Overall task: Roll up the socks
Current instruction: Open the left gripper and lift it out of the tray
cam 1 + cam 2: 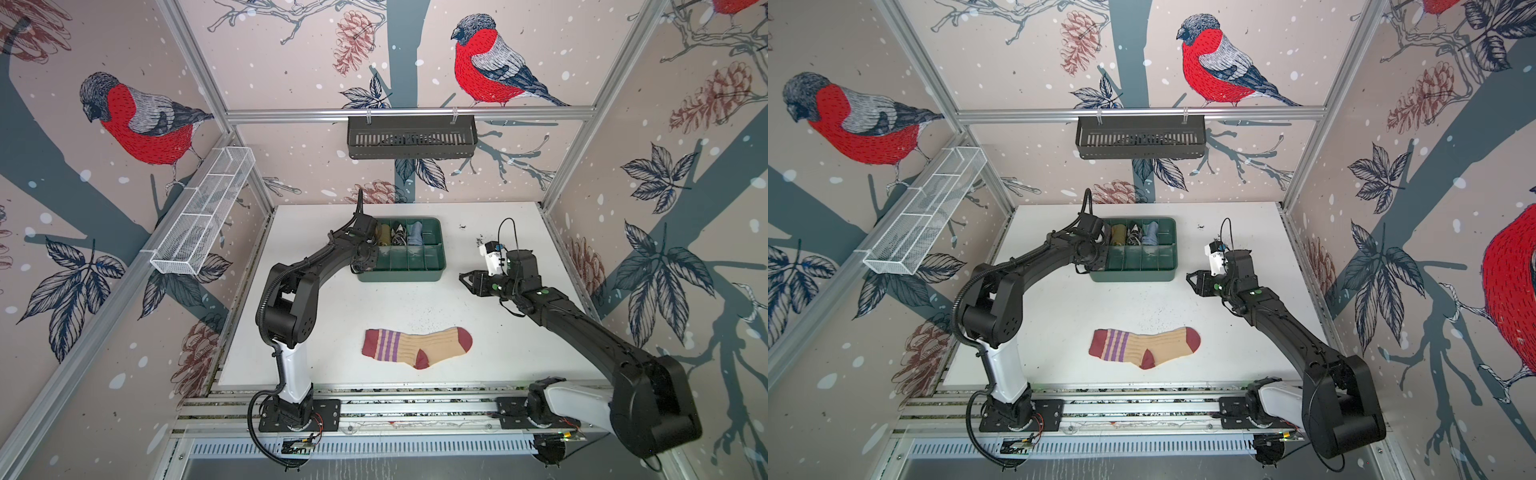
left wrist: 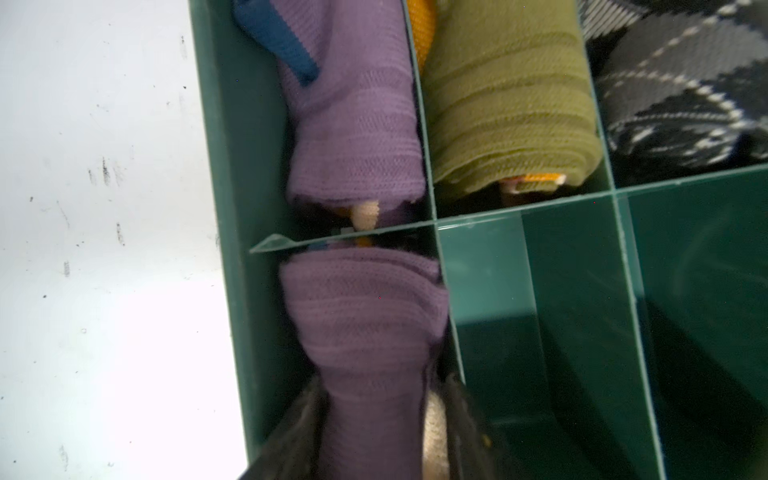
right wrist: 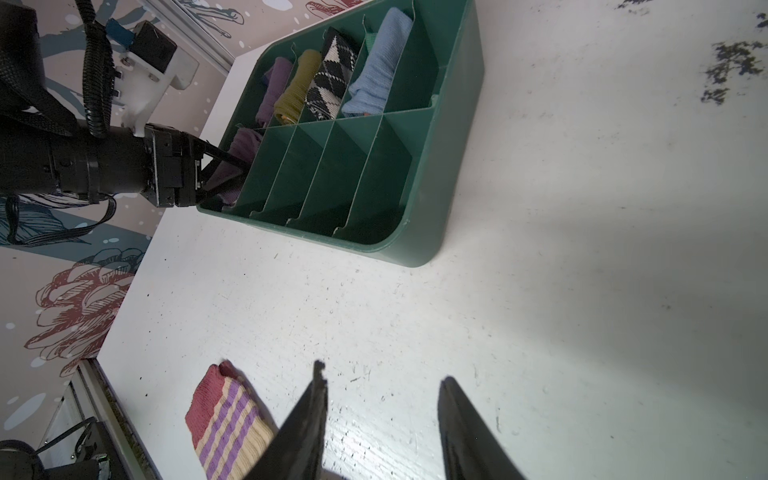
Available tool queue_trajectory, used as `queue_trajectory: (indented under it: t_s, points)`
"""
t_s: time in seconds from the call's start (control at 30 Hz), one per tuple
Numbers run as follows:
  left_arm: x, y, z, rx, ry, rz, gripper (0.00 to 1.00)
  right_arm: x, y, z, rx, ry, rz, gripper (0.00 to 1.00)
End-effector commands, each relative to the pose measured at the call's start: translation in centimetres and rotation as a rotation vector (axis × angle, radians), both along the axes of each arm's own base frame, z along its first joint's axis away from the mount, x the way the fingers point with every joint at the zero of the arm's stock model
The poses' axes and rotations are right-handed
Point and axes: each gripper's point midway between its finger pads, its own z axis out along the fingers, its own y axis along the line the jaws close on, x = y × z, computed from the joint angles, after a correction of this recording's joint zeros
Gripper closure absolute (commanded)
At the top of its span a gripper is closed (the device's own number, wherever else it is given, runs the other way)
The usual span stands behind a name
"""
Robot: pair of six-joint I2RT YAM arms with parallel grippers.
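I expect the tan sock to bend at the purple stripes (image 1: 389, 345) and its toe to stay flat when I fold its cuff toward its heel, because it lies spread (image 1: 432, 344).
The tan sock (image 1: 417, 347) (image 1: 1144, 347), with dark red toe, heel and cuff and purple stripes, lies flat on the white table near the front. The purple sock (image 2: 365, 324), rolled with tan showing at its side, sits in the near-left compartment of the green organizer (image 1: 432, 270). My left gripper (image 2: 384, 382) reaches into that compartment, with a finger pressed on each side of the roll's pinched end. My right gripper (image 1: 465, 279) (image 3: 382, 374) hovers open over bare table right of the organizer, holding nothing. The tan sock's cuff (image 3: 228, 428) lies well away from it, to the front left.
The organizer's back row holds a purple roll with blue trim (image 2: 353, 124), an olive roll (image 2: 507, 104), a black-white patterned roll (image 2: 685, 104) and a light blue roll (image 3: 374, 70). A black basket (image 1: 411, 137) hangs on the back rail. A white mesh basket (image 1: 203, 216) hangs on the left wall.
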Motion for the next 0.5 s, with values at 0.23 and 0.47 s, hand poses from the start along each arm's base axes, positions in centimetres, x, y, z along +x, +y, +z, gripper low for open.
queue_trajectory:
  t_s: [0.23, 0.47]
  points:
    - [0.3, -0.1, 2.5, -0.032, -0.062, 0.009, 0.48, 0.2, 0.0, 0.2, -0.001, -0.013, -0.005, 0.54]
    - [0.3, -0.3, 6.3, -0.089, -0.159, 0.013, 0.57, 0.2, -0.1, 0.2, -0.005, -0.011, -0.008, 0.54]
